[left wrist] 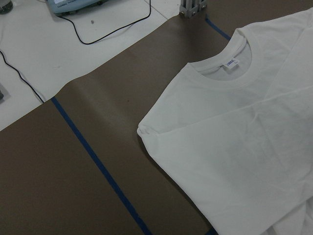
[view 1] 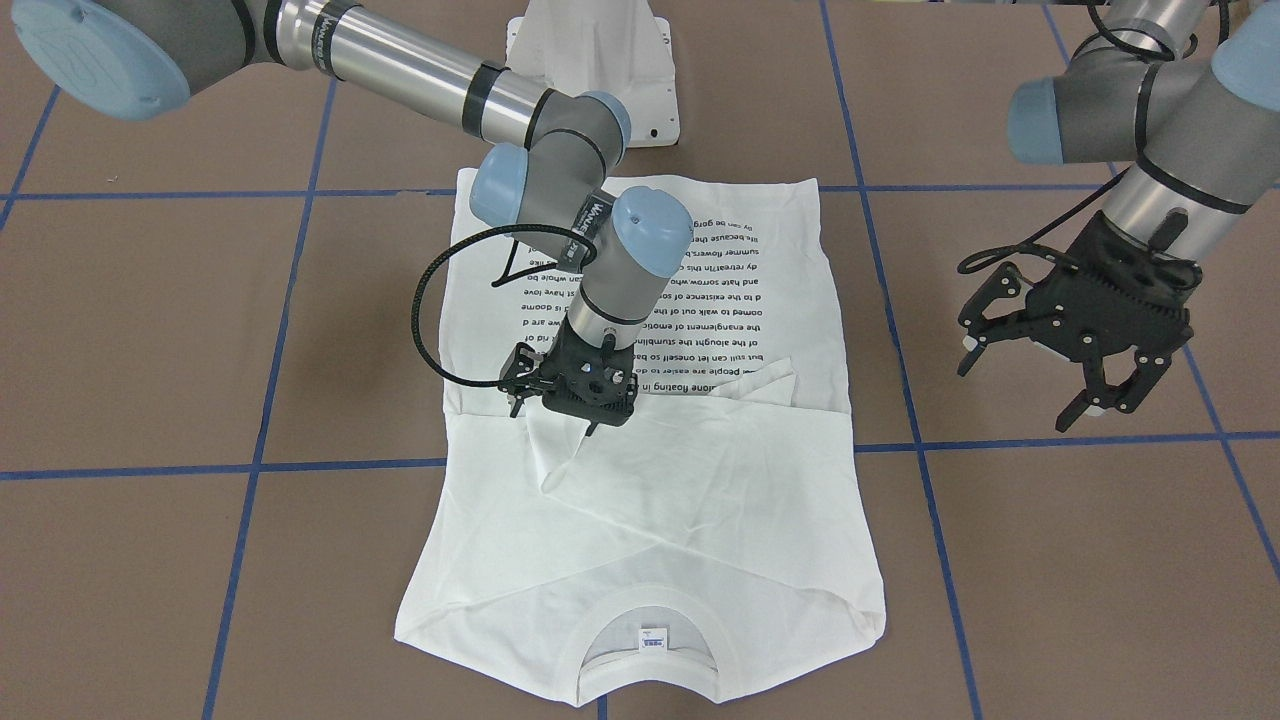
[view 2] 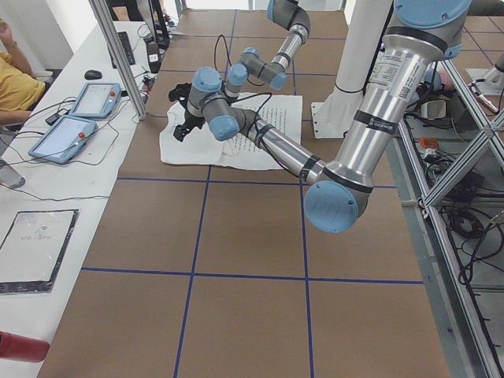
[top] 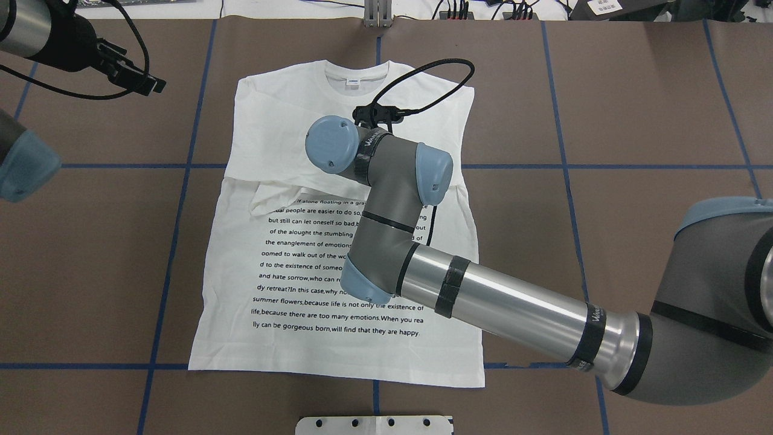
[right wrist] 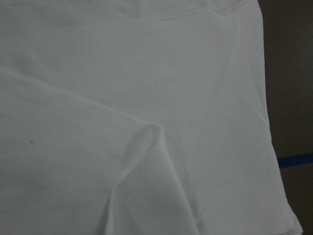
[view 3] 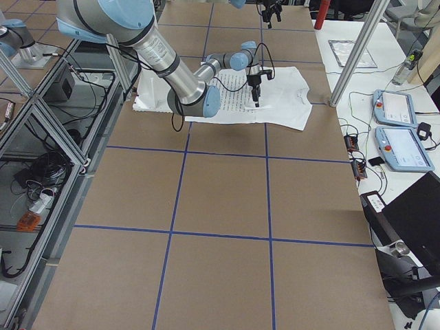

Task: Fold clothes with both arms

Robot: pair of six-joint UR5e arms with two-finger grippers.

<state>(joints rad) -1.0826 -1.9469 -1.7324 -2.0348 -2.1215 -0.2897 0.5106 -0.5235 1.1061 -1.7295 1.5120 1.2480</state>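
The top sleeve's end (view 1: 547, 484) is folded over and stops short of the shirt's side edge. Next, I grab the doubled cloth (view 1: 560, 439) with my right gripper and pull it straight toward that edge.
The clothes are one white long-sleeved T-shirt (view 1: 700, 500) lying flat on the brown table, collar and neck label (view 1: 652, 636) away from the robot. Both sleeves are folded across the chest, and black text (top: 338, 266) covers the lower half. My right gripper (view 1: 555, 412) points down at a slant onto a folded sleeve at mid-shirt, its fingertips (view 1: 597, 425) apart on the cloth; a ridge of fabric (right wrist: 156, 129) rises beneath it. In the overhead view its own wrist hides it. My left gripper (view 1: 1020, 390) hangs open and empty above bare table beside the shirt, and the left wrist view shows the collar (left wrist: 230, 68).
The white metal base (view 1: 590, 50) stands at the robot's edge, just behind the shirt hem. Blue tape lines (view 1: 250, 465) grid the brown table. A side table with tablets (view 2: 79, 118) and cables runs along the far edge, with a person (view 2: 12, 83) seated there.
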